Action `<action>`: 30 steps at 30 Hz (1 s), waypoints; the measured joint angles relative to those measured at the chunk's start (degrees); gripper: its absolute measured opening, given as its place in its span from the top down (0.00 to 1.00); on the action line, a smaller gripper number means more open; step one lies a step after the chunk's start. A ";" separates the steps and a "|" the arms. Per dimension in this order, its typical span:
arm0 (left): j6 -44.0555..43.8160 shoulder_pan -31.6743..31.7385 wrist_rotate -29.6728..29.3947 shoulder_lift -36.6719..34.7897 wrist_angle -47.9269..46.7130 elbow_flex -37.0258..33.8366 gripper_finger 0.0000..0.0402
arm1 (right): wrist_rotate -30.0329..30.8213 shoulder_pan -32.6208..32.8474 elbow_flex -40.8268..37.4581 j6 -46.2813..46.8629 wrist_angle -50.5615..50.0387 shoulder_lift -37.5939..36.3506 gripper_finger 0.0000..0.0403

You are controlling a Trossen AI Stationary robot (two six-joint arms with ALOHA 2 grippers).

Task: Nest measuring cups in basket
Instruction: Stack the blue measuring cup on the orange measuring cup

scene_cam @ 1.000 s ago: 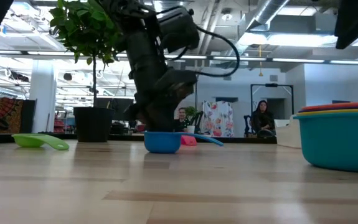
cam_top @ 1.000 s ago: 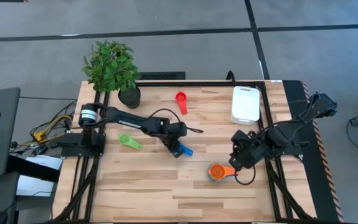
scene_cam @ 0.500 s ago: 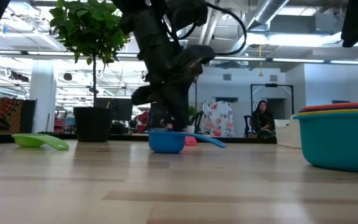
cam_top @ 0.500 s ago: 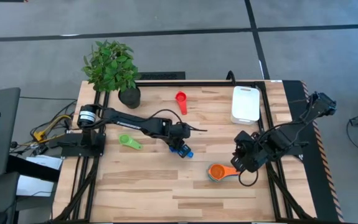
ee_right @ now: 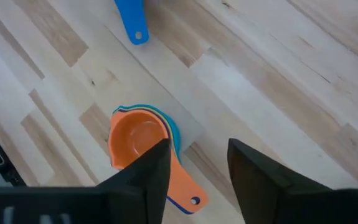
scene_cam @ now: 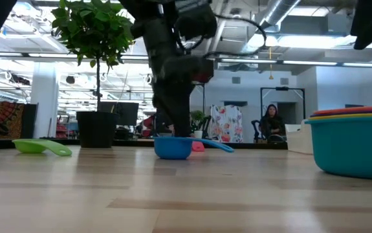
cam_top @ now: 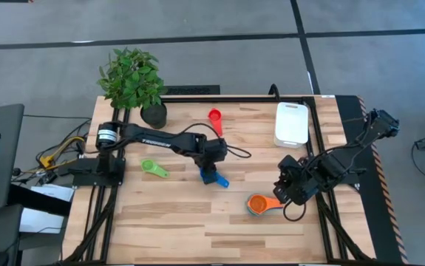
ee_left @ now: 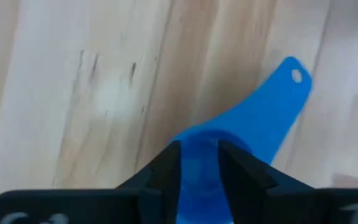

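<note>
My left gripper needs to open its fingers, which are close together over the blue cup's bowl [ee_left: 201,159], then turn and straddle the bowl's side rim [ee_left: 182,135] with one finger inside.
The blue measuring cup [cam_top: 216,179] stands on its base mid-table, its handle [ee_left: 284,93] pointing toward the right near corner. My left gripper [cam_top: 211,172] points down at its bowl and is opening as it rises off it. My right gripper [cam_top: 283,193], open, hovers beside a nested stack with the orange cup [cam_top: 257,204] on top; in the right wrist view that stack [ee_right: 140,140] lies just off the open fingers. The green cup [cam_top: 151,168] and the red cup [cam_top: 214,118] lie apart on the table. The white basket [cam_top: 292,123] sits at the far right. My left gripper is above, pointing down, over the blue cup's bowl [ee_left: 198,149] at the side away from the handle. Blue plastic shows between the two fingers [ee_left: 166,171]. The fingers hide whether one is inside the bowl. The cup's base rests on the table [scene_cam: 173,154].
A potted plant [cam_top: 154,114] stands at the far left corner. The stack [scene_cam: 354,142] looms at the low view's right edge. Bare wood lies along the near edge [cam_top: 197,236]. People sit in the room behind the table.
My left gripper has turned about above the blue cup, its wrist swinging from the cup's left to its far side, and the fingers now point down at a slight slant. The cup slid slightly toward the table's right. The right arm kept still.
</note>
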 joint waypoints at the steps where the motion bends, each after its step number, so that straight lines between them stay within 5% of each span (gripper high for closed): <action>1: 1.04 0.37 0.04 0.31 -0.72 -0.02 0.75 | 0.00 0.04 0.00 0.46 0.12 0.00 0.53; 8: 4.64 1.89 1.29 3.90 -3.23 -0.04 0.77 | 0.02 1.82 0.04 4.23 0.69 0.18 0.51; 16: 1.68 1.91 1.44 3.48 -4.51 -0.04 0.98 | 1.97 4.60 0.04 9.51 0.53 0.33 0.58; 25: -6.38 1.57 4.52 3.11 -9.01 3.14 1.00 | 3.33 4.87 0.04 10.34 0.47 0.33 0.66; 30: -10.66 1.47 -2.49 3.08 -20.34 9.66 0.99 | 3.56 4.72 0.04 10.16 0.40 0.33 0.65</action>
